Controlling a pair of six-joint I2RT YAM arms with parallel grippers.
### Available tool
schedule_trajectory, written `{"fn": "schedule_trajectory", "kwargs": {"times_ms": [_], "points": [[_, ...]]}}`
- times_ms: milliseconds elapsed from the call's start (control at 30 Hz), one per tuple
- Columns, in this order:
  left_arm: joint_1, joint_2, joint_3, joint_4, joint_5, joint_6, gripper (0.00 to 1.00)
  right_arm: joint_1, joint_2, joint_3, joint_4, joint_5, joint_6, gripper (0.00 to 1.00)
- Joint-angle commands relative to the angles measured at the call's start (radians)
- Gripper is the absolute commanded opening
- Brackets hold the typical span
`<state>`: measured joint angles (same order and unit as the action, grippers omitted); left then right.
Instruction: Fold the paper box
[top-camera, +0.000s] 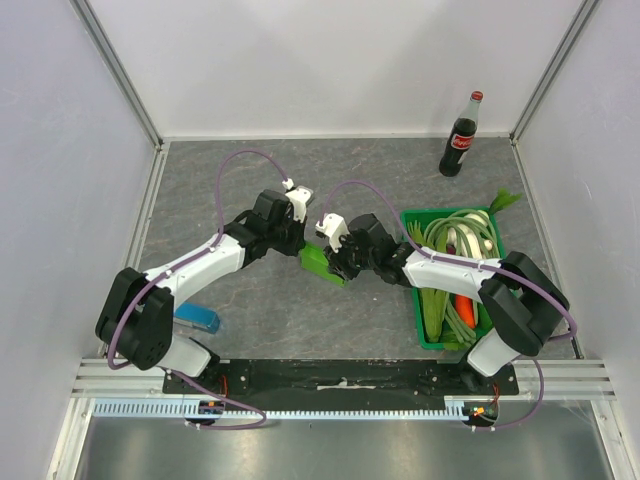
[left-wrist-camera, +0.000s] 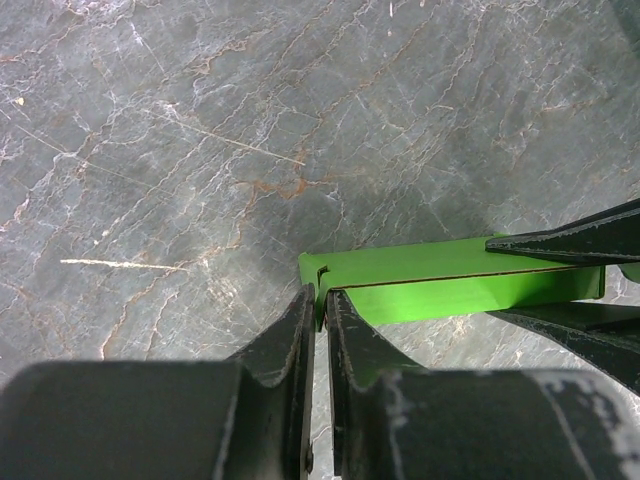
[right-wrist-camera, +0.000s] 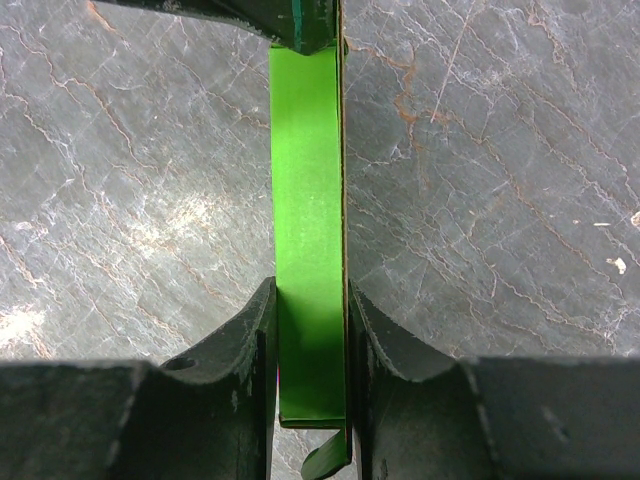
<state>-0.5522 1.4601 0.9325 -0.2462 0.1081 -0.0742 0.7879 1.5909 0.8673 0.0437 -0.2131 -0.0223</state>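
I should release the end flap's bent edge (left-wrist-camera: 322, 273), which sticks up in my left gripper's fingers, then press the box's corner seam (left-wrist-camera: 331, 286) flush with those fingers shut.
The paper box (top-camera: 318, 262) is a small lime-green card piece held above the grey table between both grippers. My left gripper (top-camera: 303, 243) is shut on its near corner; in the left wrist view the box (left-wrist-camera: 440, 280) runs to the right from my pinched fingertips (left-wrist-camera: 318, 300). My right gripper (top-camera: 338, 262) is shut on the box's other end. In the right wrist view the box (right-wrist-camera: 308, 220) stands as a narrow upright strip between the right fingers (right-wrist-camera: 255, 330), with a small flap hanging below.
A dark-green crate (top-camera: 418, 318) of vegetables stands beneath the right arm. A cola bottle (top-camera: 461, 136) stands at the back right. A small blue block (top-camera: 197, 319) lies near the left arm's base. White walls enclose the table.
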Motion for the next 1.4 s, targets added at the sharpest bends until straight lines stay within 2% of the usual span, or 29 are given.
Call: {"fn": "schedule_trajectory", "kwargs": {"times_ms": [0, 267, 300, 600, 633, 667, 733, 800, 1000, 1133, 1267, 1367], "points": [[0.001, -0.02, 0.022, 0.025, -0.004, 0.021, 0.14, -0.001, 0.004, 0.012, -0.038, -0.016, -0.008, 0.2], [0.0, -0.026, 0.022, 0.019, -0.038, -0.015, 0.09, -0.001, 0.017, 0.013, -0.034, -0.019, -0.005, 0.2], [0.0, -0.024, 0.031, 0.006, -0.039, -0.027, 0.02, -0.003, 0.018, 0.013, -0.034, -0.022, -0.005, 0.2], [0.0, -0.01, 0.081, -0.088, -0.085, -0.174, 0.02, -0.003, 0.018, 0.015, -0.036, -0.019, -0.005, 0.2], [0.0, -0.015, 0.084, -0.091, -0.073, -0.176, 0.06, -0.001, 0.02, 0.013, -0.036, -0.022, -0.005, 0.2], [-0.002, -0.029, 0.088, -0.093, -0.073, -0.177, 0.17, -0.003, 0.018, 0.013, -0.036, -0.023, -0.005, 0.2], [0.0, -0.043, 0.091, -0.087, -0.068, -0.171, 0.29, -0.001, 0.021, 0.015, -0.034, -0.025, -0.005, 0.2], [0.0, -0.04, 0.101, -0.091, -0.073, -0.154, 0.32, -0.003, 0.021, 0.015, -0.034, -0.026, -0.004, 0.19], [0.0, -0.024, 0.092, -0.085, -0.05, -0.131, 0.32, -0.003, 0.017, 0.013, -0.033, -0.026, -0.004, 0.19], [0.0, -0.014, 0.089, -0.084, -0.048, -0.119, 0.21, -0.003, 0.015, 0.013, -0.034, -0.028, -0.005, 0.19], [0.0, -0.003, 0.089, -0.08, -0.056, -0.105, 0.17, -0.003, 0.015, 0.016, -0.034, -0.029, -0.005, 0.19], [0.0, 0.008, 0.092, -0.082, -0.054, -0.101, 0.1, -0.001, 0.017, 0.019, -0.034, -0.031, -0.007, 0.19]]}}
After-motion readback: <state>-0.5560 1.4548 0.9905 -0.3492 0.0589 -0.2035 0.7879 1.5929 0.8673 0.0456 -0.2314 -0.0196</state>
